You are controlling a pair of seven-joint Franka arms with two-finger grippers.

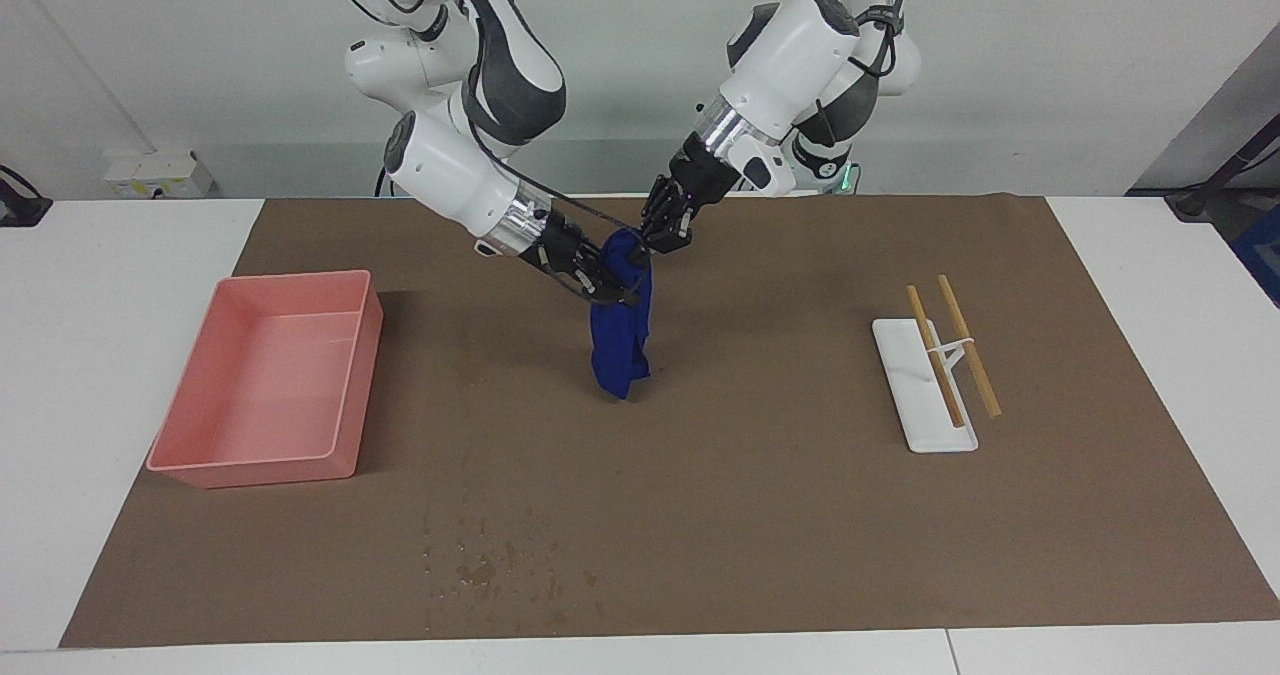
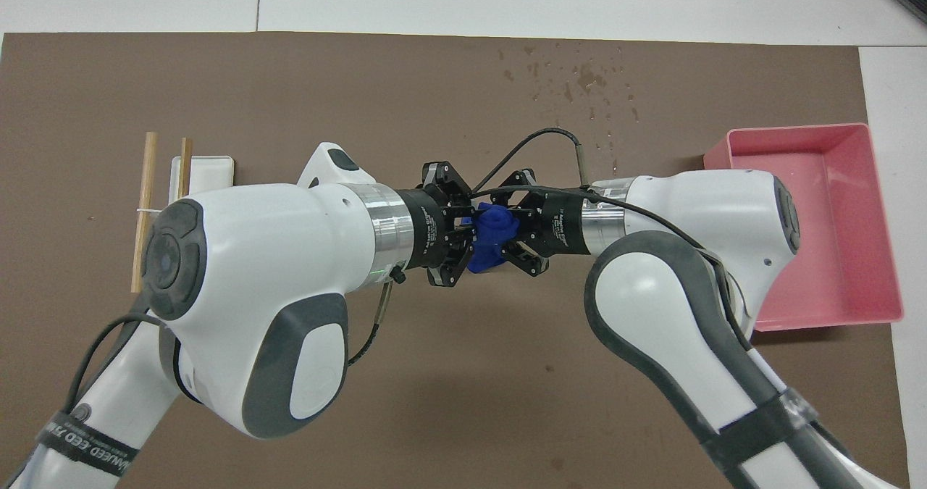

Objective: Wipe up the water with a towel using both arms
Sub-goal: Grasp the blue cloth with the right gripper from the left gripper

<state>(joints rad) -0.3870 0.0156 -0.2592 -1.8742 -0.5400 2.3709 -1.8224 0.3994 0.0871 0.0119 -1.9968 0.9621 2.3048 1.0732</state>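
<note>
Next, I open my left gripper and back it away before my right gripper carries the towel toward the pink bin (image 2: 839, 237), because both grippers pinch the bunched towel (image 2: 493, 235).
The deep blue towel (image 1: 620, 340) hangs bunched over the middle of the brown mat, its lower end close to the surface. My left gripper (image 1: 652, 242) is shut on the towel's top edge. My right gripper (image 1: 612, 288) is shut on the towel just beside and below that grip. From above, the left gripper (image 2: 471, 232) and right gripper (image 2: 517, 234) face each other with only a small lump of towel (image 2: 493, 228) showing between them. The water (image 1: 497, 567) is a patch of scattered drops on the mat, farther from the robots than the towel, also seen as water (image 2: 581, 76) in the overhead view.
A pink bin (image 1: 200, 455) stands toward the right arm's end of the table. A white rack (image 1: 925, 420) with two wooden bars (image 1: 968, 345) stands toward the left arm's end. The brown mat (image 1: 800, 535) covers most of the table.
</note>
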